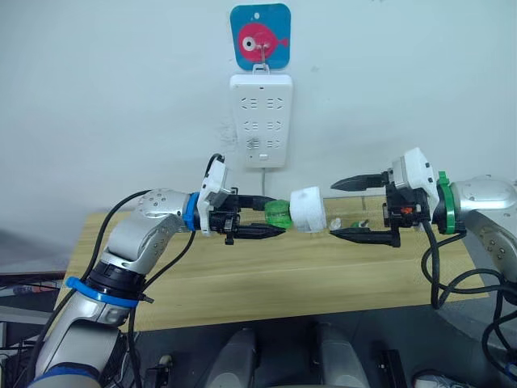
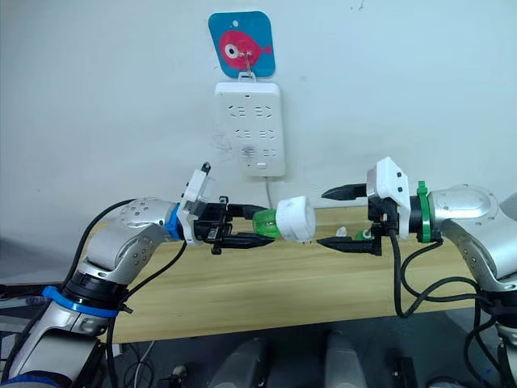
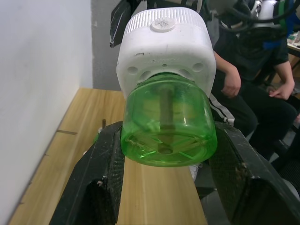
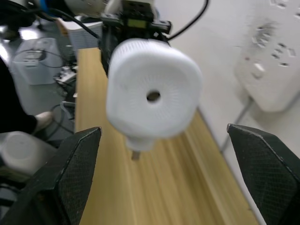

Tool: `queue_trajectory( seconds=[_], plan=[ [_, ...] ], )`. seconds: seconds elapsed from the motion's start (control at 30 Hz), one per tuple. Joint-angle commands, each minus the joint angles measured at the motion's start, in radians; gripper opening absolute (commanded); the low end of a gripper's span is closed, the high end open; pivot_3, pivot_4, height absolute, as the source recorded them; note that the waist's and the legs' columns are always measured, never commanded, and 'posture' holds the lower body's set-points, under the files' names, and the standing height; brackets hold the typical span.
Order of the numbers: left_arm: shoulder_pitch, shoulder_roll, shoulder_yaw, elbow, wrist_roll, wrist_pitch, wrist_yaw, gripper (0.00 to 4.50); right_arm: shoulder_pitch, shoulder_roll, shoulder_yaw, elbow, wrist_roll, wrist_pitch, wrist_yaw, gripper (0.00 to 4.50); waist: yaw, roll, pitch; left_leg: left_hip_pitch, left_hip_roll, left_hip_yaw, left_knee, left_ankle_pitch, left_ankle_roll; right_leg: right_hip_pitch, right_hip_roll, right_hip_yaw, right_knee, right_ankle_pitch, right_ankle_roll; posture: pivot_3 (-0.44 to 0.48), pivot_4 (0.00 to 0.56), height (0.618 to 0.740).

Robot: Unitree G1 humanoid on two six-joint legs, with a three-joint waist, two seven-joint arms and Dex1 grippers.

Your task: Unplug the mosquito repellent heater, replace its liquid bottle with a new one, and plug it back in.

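Observation:
The power strip (image 1: 262, 121) is hanging from the hook by its top loop (image 1: 261, 69), so the power strip's lower end will swing to the side when the robot's left gripper braces it.
The mosquito repellent heater (image 1: 308, 209) is a small white rounded unit held in the air above the table, off the wall. A green liquid bottle (image 1: 278, 215) is screwed into its left end. My left gripper (image 1: 277, 216) is shut on that green bottle, and its black fingers (image 3: 103, 178) clamp both sides of the bottle (image 3: 168, 122). My right gripper (image 1: 333, 209) stands open just right of the heater, one finger above and one below, not touching it. The heater's round face with its dark centre hole (image 4: 152, 96) points at the right gripper.
A white multi-socket power strip (image 1: 261, 120) hangs on the wall under a blue fish hook (image 1: 260, 35), its cord running down behind the wooden table (image 1: 266, 279). Small green and white items (image 1: 355, 224) lie on the table behind the right gripper. A seated person (image 3: 248, 70) is at the side.

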Motion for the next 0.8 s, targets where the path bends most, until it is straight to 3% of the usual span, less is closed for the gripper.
queue_trajectory(
  seconds=[0.03, 0.4, 0.6, 0.8],
  plan=[
    [-0.009, -0.023, 0.034, -0.046, 0.019, -0.004, -0.023, 2.22, -0.031, 0.025, 0.002, -0.037, 0.024, 0.044, 0.005, 4.49, 0.000, 0.000, 0.000, 0.000, 0.000, 0.000, 0.000, 0.000, 0.000, 0.000, 0.000, 0.000, 0.000, 0.000, 0.000, 0.106, 0.210, 0.740],
    [-0.004, -0.067, 0.058, -0.075, 0.053, 0.025, -0.028, 2.22, -0.068, 0.095, 0.013, -0.060, 0.045, 0.158, -0.007, 4.49, 0.001, 0.000, 0.000, 0.000, 0.000, 0.000, 0.000, 0.000, 0.000, 0.000, 0.000, 0.000, 0.000, 0.000, 0.000, 0.112, 0.219, 0.740],
    [0.004, -0.068, 0.067, -0.094, 0.055, 0.039, -0.027, 2.22, -0.072, 0.092, 0.003, -0.063, 0.075, 0.190, 0.025, 2.99, 0.001, 0.000, 0.000, 0.000, 0.000, 0.000, 0.000, 0.000, 0.000, 0.000, 0.000, 0.000, 0.000, 0.000, 0.000, 0.114, 0.218, 0.740],
    [0.002, -0.075, 0.073, -0.105, 0.063, 0.056, -0.020, 2.22, -0.068, 0.090, 0.012, -0.061, 0.054, 0.161, 0.048, 3.00, 0.001, 0.000, 0.000, 0.000, 0.000, 0.000, 0.000, 0.000, 0.000, 0.000, 0.000, 0.000, 0.000, 0.000, 0.000, 0.118, 0.217, 0.740]
  ],
)
